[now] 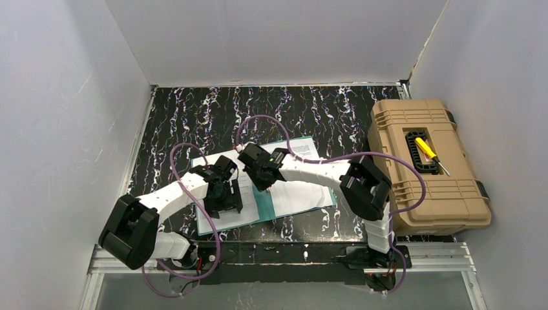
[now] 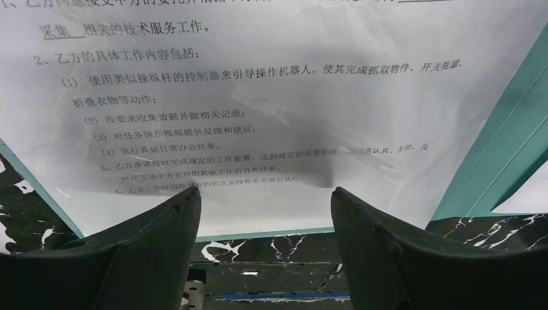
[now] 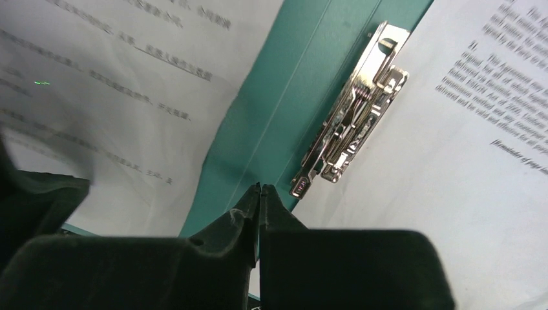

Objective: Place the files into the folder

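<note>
Next, my left gripper moves back and pinches the folder's outer edge point(image 1: 198, 223) to lift the folder's cover, because it is hanging over the flat printed sheet point(image 1: 248, 208), away from that edge.
The teal folder point(image 1: 265, 208) lies open on the dark marbled table. A white printed sheet point(image 1: 304, 194) lies on its right half and another point(image 1: 205, 223) on its left half. My left gripper point(image 1: 223, 200) hangs low over the left sheet point(image 2: 258, 97), open and empty, with the folder's teal edge point(image 2: 510, 148) to its right. My right gripper point(image 1: 262, 177) is shut and empty, with its tips point(image 3: 260, 188) over the teal spine point(image 3: 291, 97), just left of the metal clip point(image 3: 352, 123). The right sheet point(image 3: 452, 161) lies beside the clip.
A tan plastic toolbox point(image 1: 426, 168) stands at the right, with a yellow screwdriver point(image 1: 430, 154) in its lid recess. White walls close in the table on the left, back and right. The table's near edge point(image 2: 271, 258) is just beneath my left gripper.
</note>
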